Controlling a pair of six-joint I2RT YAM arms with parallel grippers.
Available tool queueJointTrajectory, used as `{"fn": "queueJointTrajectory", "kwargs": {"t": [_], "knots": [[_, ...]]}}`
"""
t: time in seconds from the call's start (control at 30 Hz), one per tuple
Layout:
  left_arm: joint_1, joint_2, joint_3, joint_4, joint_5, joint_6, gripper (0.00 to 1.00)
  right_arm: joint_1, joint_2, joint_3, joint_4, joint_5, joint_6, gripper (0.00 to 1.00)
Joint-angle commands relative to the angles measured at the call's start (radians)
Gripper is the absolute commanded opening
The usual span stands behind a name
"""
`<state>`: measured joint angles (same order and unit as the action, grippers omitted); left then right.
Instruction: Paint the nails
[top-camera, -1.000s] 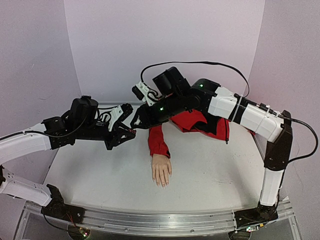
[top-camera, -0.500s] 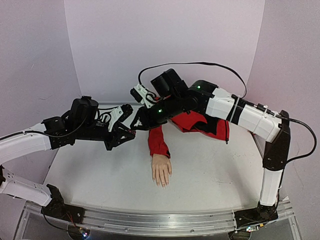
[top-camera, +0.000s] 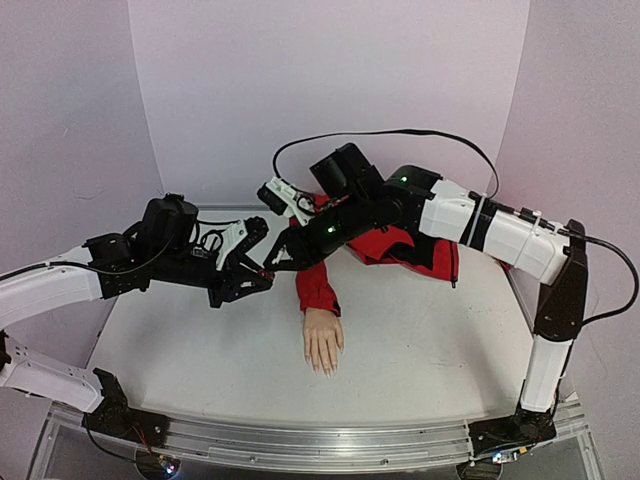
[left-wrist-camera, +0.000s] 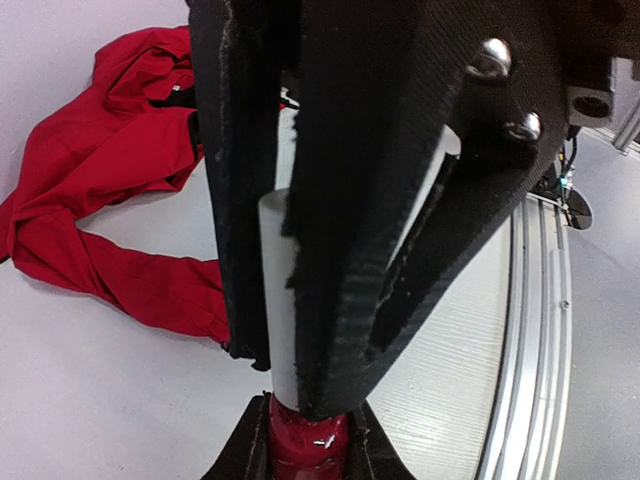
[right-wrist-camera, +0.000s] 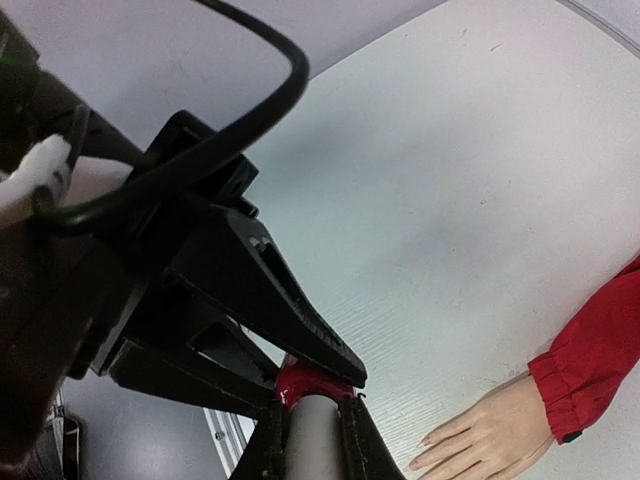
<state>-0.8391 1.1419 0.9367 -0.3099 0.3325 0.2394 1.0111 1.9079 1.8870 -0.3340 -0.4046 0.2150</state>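
Note:
The white cap is seated on the dark-red bottle, so next I open my right gripper, regrip the cap (left-wrist-camera: 279, 300) and twist it before pulling the brush out.
The mannequin hand (top-camera: 323, 340) lies palm down mid-table, its red sleeve (top-camera: 316, 282) running back. Its nails (top-camera: 322, 368) are tiny; in the right wrist view the hand (right-wrist-camera: 490, 430) shows pale pink nails (right-wrist-camera: 422, 441). My left gripper (top-camera: 262, 277) is shut on a small dark-red polish bottle (left-wrist-camera: 300, 440), held in the air left of the sleeve. My right gripper (top-camera: 274, 262) meets it from above and is shut on the bottle's white cap (left-wrist-camera: 278, 300). The right wrist view shows the cap (right-wrist-camera: 312, 440) between my fingers and the red bottle (right-wrist-camera: 303, 380) beyond.
A crumpled red garment (top-camera: 400, 245) lies at the back, joined to the sleeve; it also shows in the left wrist view (left-wrist-camera: 110, 170). An aluminium rail (top-camera: 300, 440) runs along the table's near edge. Purple walls enclose the back and sides.
My right gripper has come down and left onto the tip of the left gripper. The left gripper has dropped slightly. The hand has not moved.

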Motion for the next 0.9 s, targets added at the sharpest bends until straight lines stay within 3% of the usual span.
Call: {"fn": "queueJointTrajectory", "kwargs": {"t": [0.0,0.27,0.6,0.63,0.73,0.83,0.87], "knots": [[-0.004,-0.033,0.047,0.034,0.160,0.037,0.00,-0.002,-0.071,-0.038,0.022,-0.145,-0.141,0.00],[-0.002,-0.013,0.070,-0.031,0.362,0.057,0.00,-0.001,-0.129,-0.159,0.046,-0.338,-0.403,0.00],[0.011,0.058,0.129,-0.111,0.538,0.051,0.00,-0.001,-0.144,-0.182,0.032,-0.342,-0.476,0.00],[0.010,0.058,0.128,-0.112,0.528,0.051,0.00,-0.002,-0.143,-0.181,0.031,-0.331,-0.469,0.03],[0.011,0.034,0.122,-0.101,0.427,0.052,0.00,-0.001,-0.159,-0.190,0.047,-0.239,-0.402,0.37],[0.011,-0.019,0.082,-0.041,0.278,0.044,0.00,-0.004,-0.172,-0.182,0.078,-0.016,-0.236,0.70],[0.009,-0.035,0.065,-0.017,0.224,0.039,0.00,-0.008,-0.173,-0.175,0.081,0.026,-0.173,0.77]]}}
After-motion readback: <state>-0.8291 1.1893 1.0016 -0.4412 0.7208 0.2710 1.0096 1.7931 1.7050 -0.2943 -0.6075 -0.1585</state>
